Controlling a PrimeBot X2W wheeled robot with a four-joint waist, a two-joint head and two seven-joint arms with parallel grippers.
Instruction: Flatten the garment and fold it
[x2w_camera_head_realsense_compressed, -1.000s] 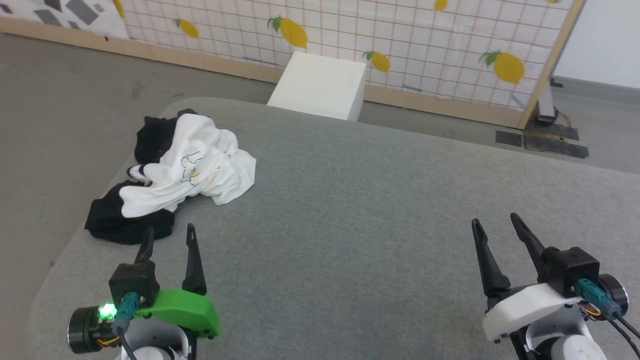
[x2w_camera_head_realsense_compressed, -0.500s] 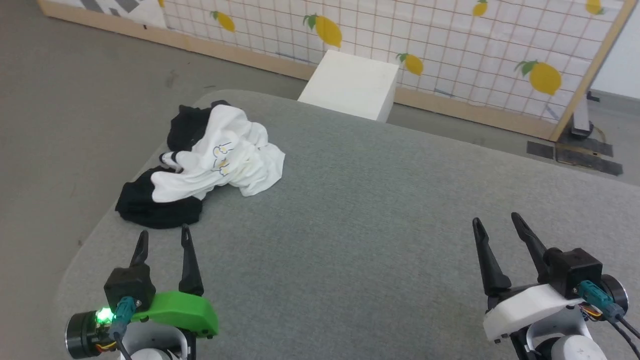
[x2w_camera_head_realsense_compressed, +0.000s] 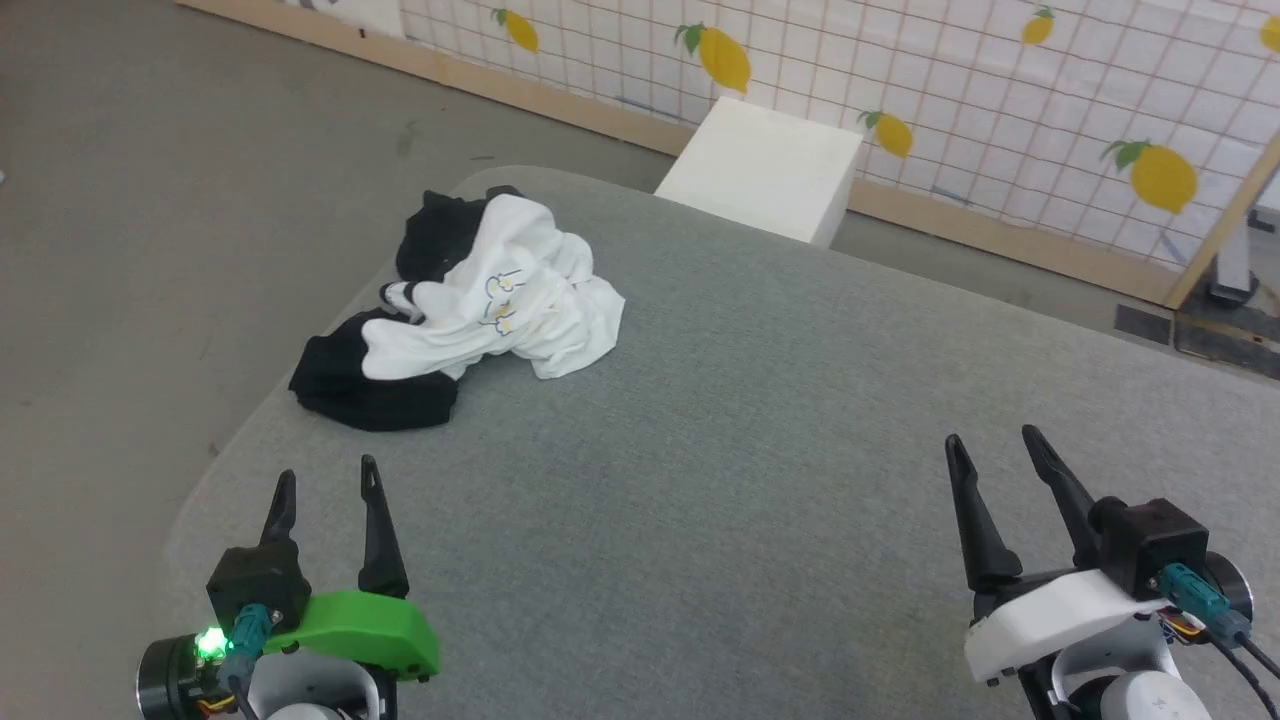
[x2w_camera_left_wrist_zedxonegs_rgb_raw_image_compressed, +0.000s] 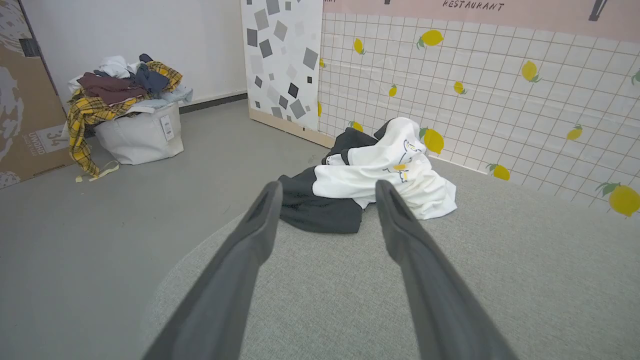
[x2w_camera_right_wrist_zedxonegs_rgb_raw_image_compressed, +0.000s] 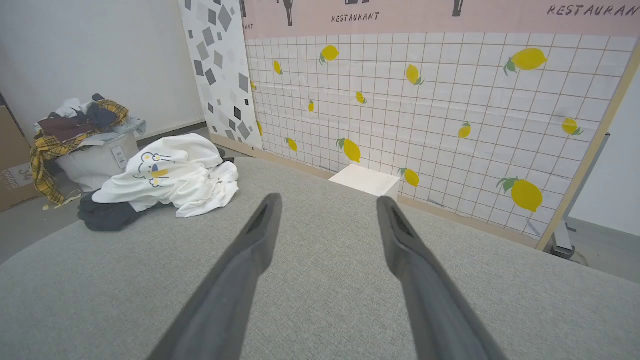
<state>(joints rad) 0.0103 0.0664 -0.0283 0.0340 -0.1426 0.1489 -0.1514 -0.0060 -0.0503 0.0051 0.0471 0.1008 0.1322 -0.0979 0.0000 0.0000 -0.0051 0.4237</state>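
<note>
The bunched black sleeve (x2w_camera_head_realsense_compressed: 374, 389) is under the white body (x2w_camera_head_realsense_compressed: 516, 294), so the sleeve will stretch out long and pull the body along with it when I pull.
The garment (x2w_camera_head_realsense_compressed: 500, 305) lies crumpled near the far left corner of the grey table (x2w_camera_head_realsense_compressed: 760, 440): white body with a small cartoon print on top, black sleeves bunched beneath and behind. It also appears ahead of the fingers in the left wrist view as the garment (x2w_camera_left_wrist_zedxonegs_rgb_raw_image_compressed: 385, 172), and at the left in the right wrist view as the garment (x2w_camera_right_wrist_zedxonegs_rgb_raw_image_compressed: 170, 175). My left gripper (x2w_camera_head_realsense_compressed: 327, 478) hovers open at the near left, well short of the cloth. At the near right, my right gripper (x2w_camera_head_realsense_compressed: 990, 442) is open too, holding nothing.
A white box (x2w_camera_head_realsense_compressed: 765, 170) stands on the floor beyond the table's far edge, before a lemon-print grid screen (x2w_camera_head_realsense_compressed: 1000, 90). On the floor to the left sits a white bag heaped with clothes (x2w_camera_left_wrist_zedxonegs_rgb_raw_image_compressed: 130, 115). The table's left edge runs close beside the garment.
The head camera has swung left and down, so the whole scene shifted rightward in view. Both grippers have swung left with the camera, and the garment stays as it was.
</note>
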